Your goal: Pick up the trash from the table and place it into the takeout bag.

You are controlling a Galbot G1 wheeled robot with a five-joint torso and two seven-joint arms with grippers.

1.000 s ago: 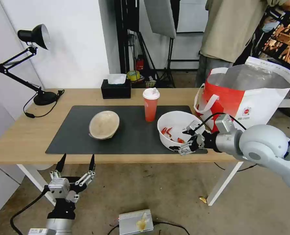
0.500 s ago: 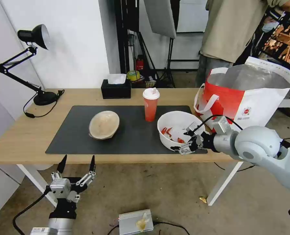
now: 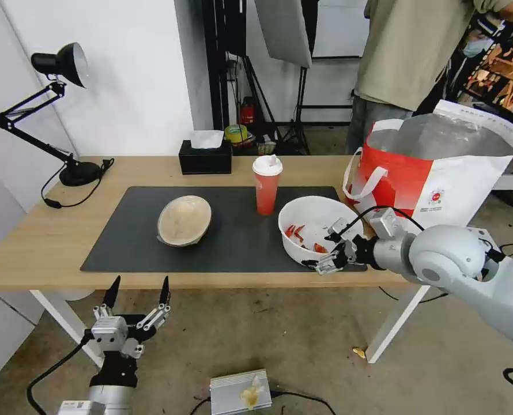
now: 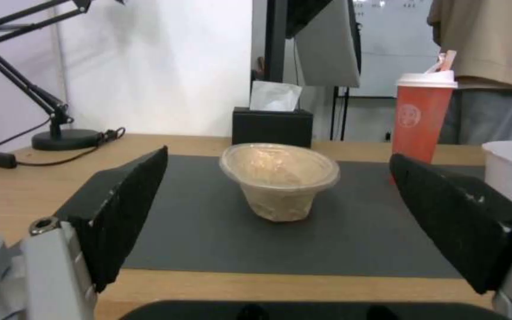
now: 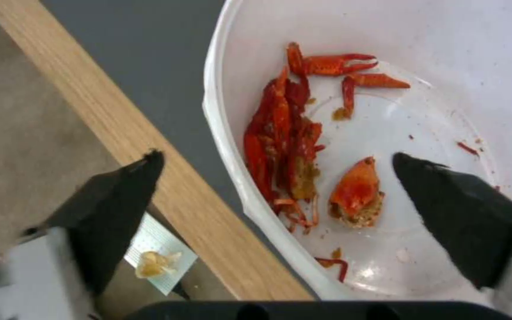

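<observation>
My gripper will take the red scraps (image 3: 297, 233) along inside when it carries the bowl, because the scraps lie deep below the wide white bowl's rim (image 3: 282, 225).
A wide white bowl (image 3: 314, 222) with red scraps (image 5: 286, 129) sits at the right end of the dark mat (image 3: 233, 242) on the table (image 3: 49, 236). My right gripper (image 3: 320, 249) is open and straddles the bowl's near rim (image 5: 226, 133), one finger inside and one outside over the table edge. The tall red cup (image 3: 267, 190) stands just left of and behind the bowl. A shallow beige bowl (image 3: 184, 220) lies mid-mat. The red-and-white takeout bag (image 3: 441, 167) stands open at the table's right end. My left gripper (image 3: 140, 282) is open in front of the table's front edge, facing the beige bowl (image 4: 280, 178).
A black tissue box (image 3: 205, 155) stands at the back edge and a black desk lamp (image 3: 66, 144) at the back left. A person stands behind the bag. A metal box (image 3: 239, 392) lies on the floor in front of the table.
My right arm has eased a little to the left, the gripper staying at the white bowl's near rim. The left gripper has sunk slightly. No object has moved.
</observation>
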